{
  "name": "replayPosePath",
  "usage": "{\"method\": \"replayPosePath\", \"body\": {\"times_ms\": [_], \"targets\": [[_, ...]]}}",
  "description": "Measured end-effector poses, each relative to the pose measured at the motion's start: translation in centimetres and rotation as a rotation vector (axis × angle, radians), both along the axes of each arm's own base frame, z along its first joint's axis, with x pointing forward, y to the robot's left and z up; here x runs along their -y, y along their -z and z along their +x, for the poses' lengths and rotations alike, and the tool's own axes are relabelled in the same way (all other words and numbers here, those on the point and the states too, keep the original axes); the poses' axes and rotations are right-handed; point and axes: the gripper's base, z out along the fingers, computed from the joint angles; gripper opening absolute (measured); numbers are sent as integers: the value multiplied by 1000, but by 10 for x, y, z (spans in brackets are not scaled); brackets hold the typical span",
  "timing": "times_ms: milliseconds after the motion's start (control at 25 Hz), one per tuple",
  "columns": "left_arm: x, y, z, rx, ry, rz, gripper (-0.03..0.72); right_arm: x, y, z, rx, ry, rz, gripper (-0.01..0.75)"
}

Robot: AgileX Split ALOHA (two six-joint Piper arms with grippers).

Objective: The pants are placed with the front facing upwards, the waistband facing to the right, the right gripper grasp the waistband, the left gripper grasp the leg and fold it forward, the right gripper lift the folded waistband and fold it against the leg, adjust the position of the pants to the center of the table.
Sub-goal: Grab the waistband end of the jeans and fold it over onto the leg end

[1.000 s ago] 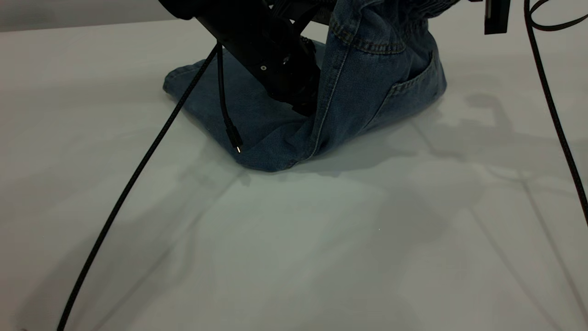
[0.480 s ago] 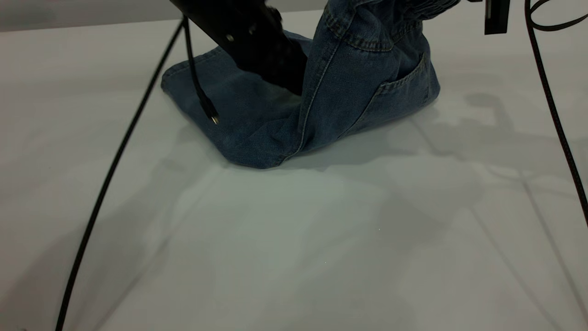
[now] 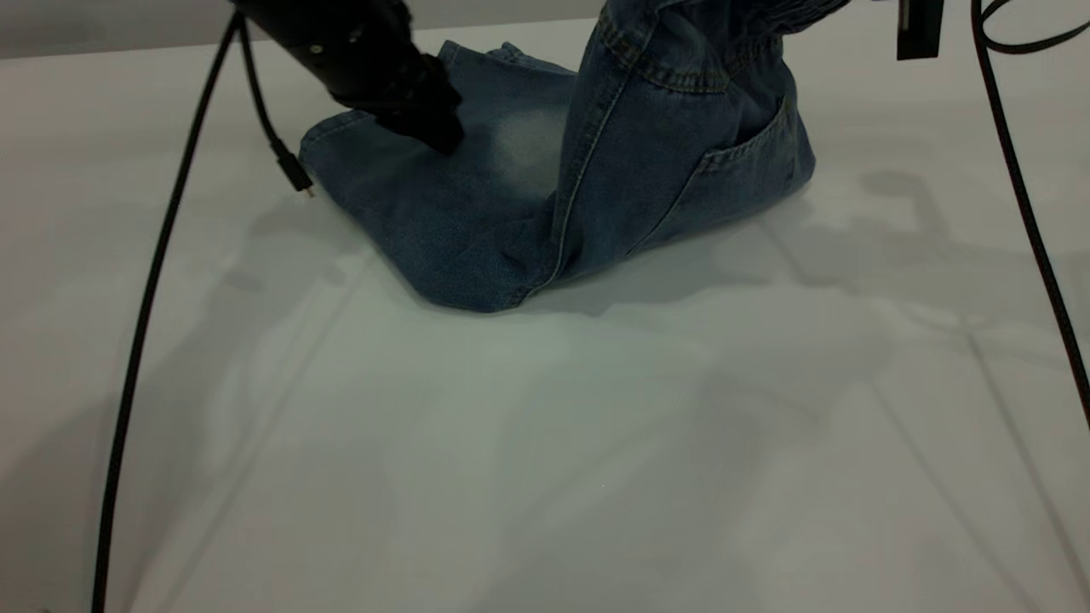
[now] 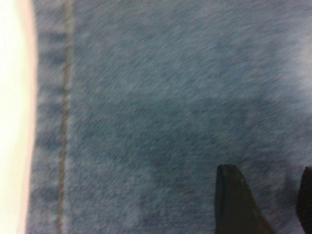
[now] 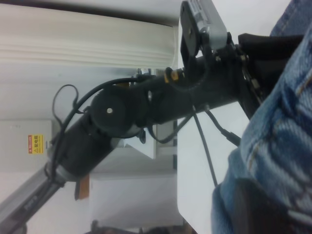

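The robot's left gripper is on the leg (image 3: 450,194) where the waistband has to land, so next the left gripper moves away before the right gripper folds the waistband over.
The blue denim pants (image 3: 477,221) lie on the white table (image 3: 596,443), leg end flat at the left, pocket side raised at the right. The gathered waistband (image 3: 766,21) is pulled up out of the top of the exterior view. My left gripper (image 3: 434,132) rests tip-down on the flat leg near its hem; in the left wrist view the left gripper (image 4: 266,170) is open, with its fingertips (image 4: 231,195) apart over bare denim. The right gripper is above the exterior view. In the right wrist view denim (image 5: 282,136) wraps one dark finger (image 5: 253,209).
A black braided cable (image 3: 145,298) hangs from the left arm across the table's left side. Another cable (image 3: 1030,213) runs down the right. A black block (image 3: 920,30) hangs at the top right. The right wrist view shows the left arm (image 5: 146,107) and the table's corner (image 5: 183,209).
My left gripper has slid left along the flat leg, from the crease under the raised part to near the hem, uncovering a pale patch. The raised waistband side has shifted slightly left.
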Motion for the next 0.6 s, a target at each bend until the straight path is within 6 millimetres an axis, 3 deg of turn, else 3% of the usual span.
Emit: {"method": "replayPosePath", "body": {"times_ms": [280,600], "targets": [[-1,12,-1,-26,-14,-3,309,-35,-21,14,111,-103,-8,71],[21,15,-9,-47,27,-41,309,-62,-49,29,204,-160,0,71]]}}
